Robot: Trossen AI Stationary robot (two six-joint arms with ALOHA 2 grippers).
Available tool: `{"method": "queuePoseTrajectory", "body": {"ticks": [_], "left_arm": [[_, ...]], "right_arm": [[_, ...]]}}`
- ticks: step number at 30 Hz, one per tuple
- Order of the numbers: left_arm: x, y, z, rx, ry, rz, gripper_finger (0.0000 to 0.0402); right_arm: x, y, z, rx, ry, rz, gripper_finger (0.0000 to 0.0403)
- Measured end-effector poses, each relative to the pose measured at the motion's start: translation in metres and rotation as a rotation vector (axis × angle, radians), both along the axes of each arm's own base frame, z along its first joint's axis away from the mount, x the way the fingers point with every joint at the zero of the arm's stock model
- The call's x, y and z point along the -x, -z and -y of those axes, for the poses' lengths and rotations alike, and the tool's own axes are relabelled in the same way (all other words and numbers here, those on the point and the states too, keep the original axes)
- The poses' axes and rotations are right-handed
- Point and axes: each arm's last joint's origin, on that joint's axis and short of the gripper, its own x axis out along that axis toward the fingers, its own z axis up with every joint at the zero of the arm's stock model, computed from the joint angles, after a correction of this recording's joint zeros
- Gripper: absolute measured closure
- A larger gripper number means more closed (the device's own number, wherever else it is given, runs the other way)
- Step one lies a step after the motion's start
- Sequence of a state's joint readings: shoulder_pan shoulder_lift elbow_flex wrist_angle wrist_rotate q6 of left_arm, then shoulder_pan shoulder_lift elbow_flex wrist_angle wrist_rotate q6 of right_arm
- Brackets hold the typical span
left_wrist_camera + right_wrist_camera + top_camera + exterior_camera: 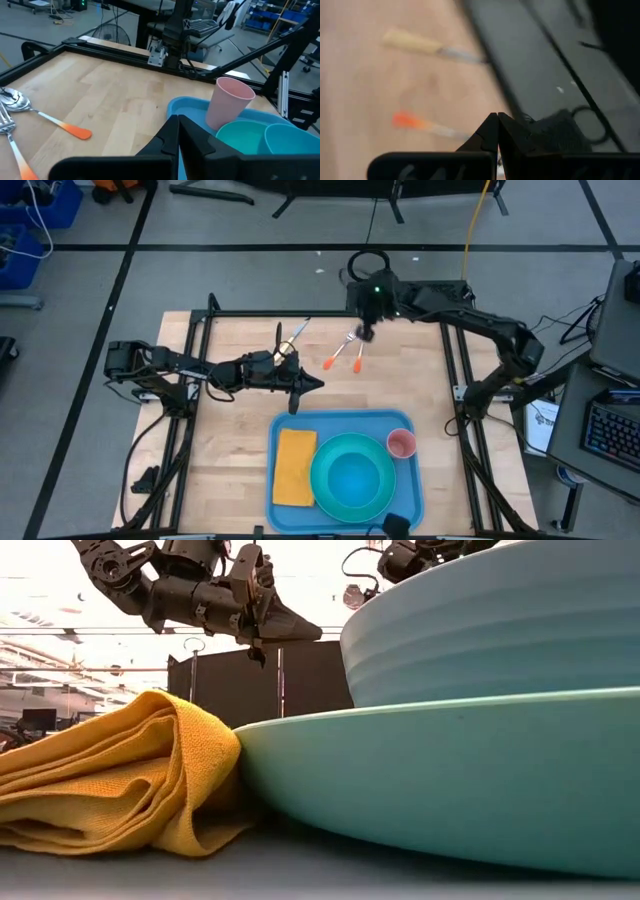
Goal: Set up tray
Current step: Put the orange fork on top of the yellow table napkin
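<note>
My right gripper is closed and pointing past the fork's head toward the black frame (493, 66), so it needs to swing back and open above the fork's neck (342, 348).
The blue tray (285, 430) lies at the table's near middle. On it are a folded yellow-orange napkin (295, 467), a turquoise plate (330, 455) with a bowl (355, 480) on it, and a pink cup (401, 443). My left gripper (310, 384) is shut and empty, in the air just beyond the tray's far edge; it also shows in its wrist view (178, 120). My right gripper (366, 332) is shut and empty, above the heads of an orange-handled fork (340, 352) and spoon (356, 352) that lie on the wood.
A knife (292, 337) with a pale handle lies on the wood left of the fork. Bare wood lies left and right of the tray. A black frame (200, 330) rims the table. In the low view the napkin (110, 780) leans against the plate (450, 780).
</note>
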State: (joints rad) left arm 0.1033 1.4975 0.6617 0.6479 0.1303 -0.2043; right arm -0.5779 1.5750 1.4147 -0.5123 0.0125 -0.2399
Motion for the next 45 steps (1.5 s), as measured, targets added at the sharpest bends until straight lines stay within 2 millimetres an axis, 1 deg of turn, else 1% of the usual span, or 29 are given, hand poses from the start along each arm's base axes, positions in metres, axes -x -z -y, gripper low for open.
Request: {"method": "queuePoseTrajectory", "body": {"ticks": [1, 6, 9, 12, 13, 14, 16, 18, 20, 22, 24, 26, 29, 32, 34, 36, 39, 42, 45], "left_arm": [[0.000, 0.000, 0.000, -0.001, 0.001, 0.002, 0.0388], [0.000, 0.000, 0.002, -0.003, 0.019, 0.003, 0.0388], [0.000, 0.000, 0.005, -0.021, 0.047, 0.004, 0.0398], [-0.001, 0.000, 0.008, -0.036, 0.061, 0.004, 0.0394], [-0.001, 0.000, 0.009, -0.036, 0.063, 0.004, 0.0390], [-0.001, 0.000, 0.009, -0.034, 0.062, 0.004, 0.0387], [-0.001, 0.000, 0.009, -0.028, 0.061, 0.003, 0.0384], [-0.001, 0.000, 0.010, -0.028, 0.066, 0.002, 0.0387], [-0.001, 0.000, 0.012, -0.030, 0.072, 0.002, 0.0394], [-0.001, 0.000, 0.014, -0.035, 0.080, 0.002, 0.0398], [-0.001, 0.000, 0.014, -0.036, 0.082, 0.001, 0.0395], [-0.001, 0.000, 0.015, -0.037, 0.085, 0.000, 0.0388], [-0.001, 0.000, 0.015, -0.035, 0.080, 0.001, 0.0382], [-0.001, 0.000, 0.015, -0.032, 0.080, 0.001, 0.0381], [-0.001, 0.000, 0.015, -0.036, 0.080, 0.002, 0.0381], [-0.001, 0.000, 0.015, -0.038, 0.081, 0.004, 0.0383], [-0.001, 0.000, 0.014, -0.046, 0.081, 0.005, 0.0395], [-0.001, 0.000, 0.014, -0.047, 0.080, 0.005, 0.0397], [-0.001, 0.000, 0.014, -0.048, 0.080, 0.005, 0.0387]], "right_arm": [[-0.002, -0.001, 0.003, 0.013, 0.054, 0.023, 0.0403], [-0.003, -0.001, 0.005, 0.076, 0.155, 0.014, 0.0403], [0.002, -0.004, 0.008, 0.151, 0.254, -0.028, 0.0403], [0.004, -0.001, 0.012, 0.234, 0.393, -0.024, 0.0403], [0.004, -0.001, 0.013, 0.234, 0.405, -0.019, 0.0403], [0.003, 0.001, 0.013, 0.221, 0.352, -0.021, 0.0403], [0.000, 0.004, 0.009, 0.158, 0.087, -0.005, 0.0403], [-0.003, 0.009, 0.002, 0.132, -0.193, -0.018, 0.0403], [-0.006, 0.014, -0.008, 0.188, -0.362, -0.084, 0.0403], [-0.011, 0.016, -0.015, 0.286, -0.451, -0.143, 0.0403], [-0.013, 0.015, -0.019, 0.322, -0.444, -0.170, 0.0403], [-0.014, 0.019, -0.023, 0.301, -0.471, -0.198, 0.0403], [-0.007, 0.031, -0.020, 0.152, -0.503, -0.232, 0.0403], [0.002, 0.041, -0.013, 0.018, -0.471, -0.271, 0.0403], [0.002, 0.046, -0.008, -0.008, -0.455, -0.293, 0.0403], [-0.001, 0.049, -0.004, -0.028, -0.435, -0.292, 0.0401], [-0.011, 0.051, 0.001, -0.025, -0.441, -0.284, 0.0388], [-0.022, 0.053, 0.004, -0.029, -0.453, -0.303, 0.0365], [-0.031, 0.058, 0.007, -0.065, -0.467, -0.352, 0.0337]]}}
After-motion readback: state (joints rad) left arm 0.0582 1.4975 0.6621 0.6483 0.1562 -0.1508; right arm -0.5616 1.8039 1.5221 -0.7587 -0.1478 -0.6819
